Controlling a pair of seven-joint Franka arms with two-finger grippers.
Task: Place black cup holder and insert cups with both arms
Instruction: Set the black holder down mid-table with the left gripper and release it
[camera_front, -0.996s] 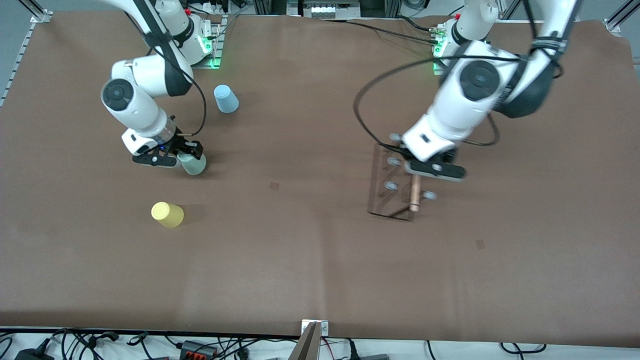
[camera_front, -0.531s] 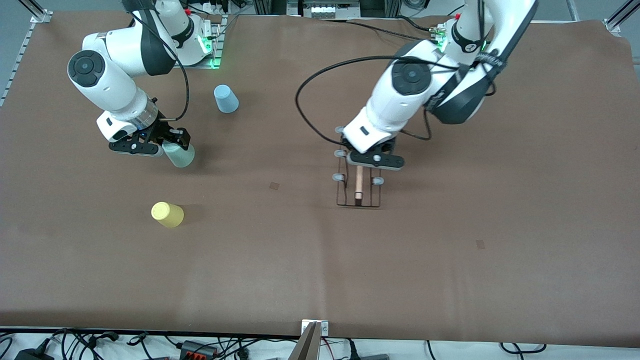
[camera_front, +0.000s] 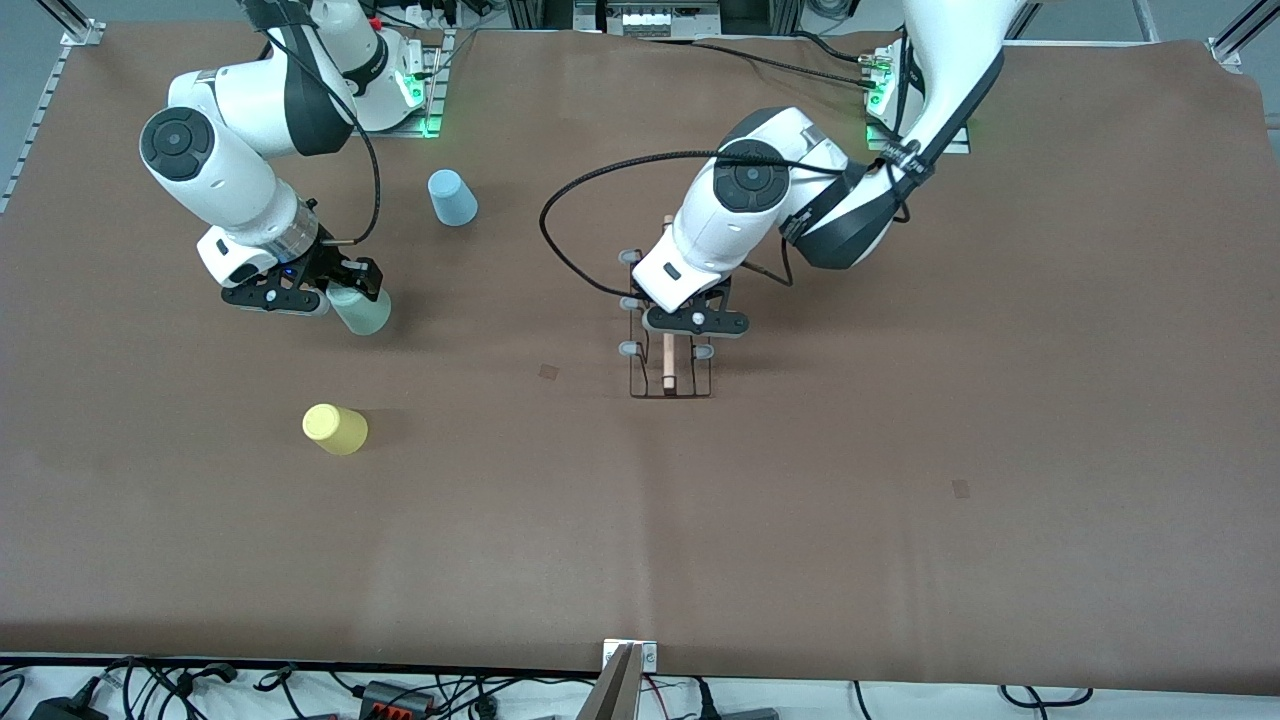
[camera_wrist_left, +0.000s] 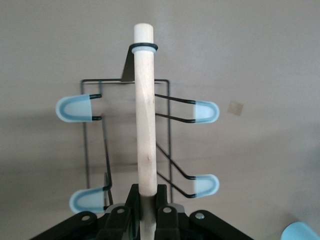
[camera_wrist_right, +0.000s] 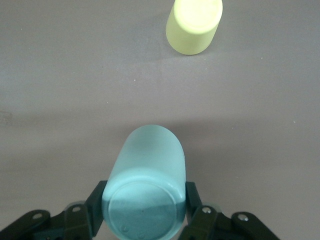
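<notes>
My left arm is hanging over the cup holder's pegs (camera_front: 630, 257). My left gripper should put the holder (camera_front: 669, 366) down and move away before the pale green cup goes on.
The black cup holder (camera_front: 668, 362) hangs over the middle of the table. My left gripper (camera_front: 694, 321) is shut on its wooden rod handle (camera_wrist_left: 145, 125). Blue-tipped pegs (camera_wrist_left: 74, 108) stick out on both sides of the wire frame. My right gripper (camera_front: 300, 292) is shut on the pale green cup (camera_front: 361, 310), which is upside down between the fingers (camera_wrist_right: 146, 192), over the table at the right arm's end. The yellow cup (camera_front: 335, 428) stands upside down nearer the front camera (camera_wrist_right: 194, 25). The light blue cup (camera_front: 452, 197) stands upside down close to the right arm's base.
The brown mat (camera_front: 900, 480) covers the whole table. Cables and plugs (camera_front: 380, 692) lie along the front edge. A black cable (camera_front: 560, 215) loops from the left arm's wrist above the mat.
The left arm has carried the cup holder from its own end toward the table's middle. The right gripper rose with the green cup but hardly moved sideways.
</notes>
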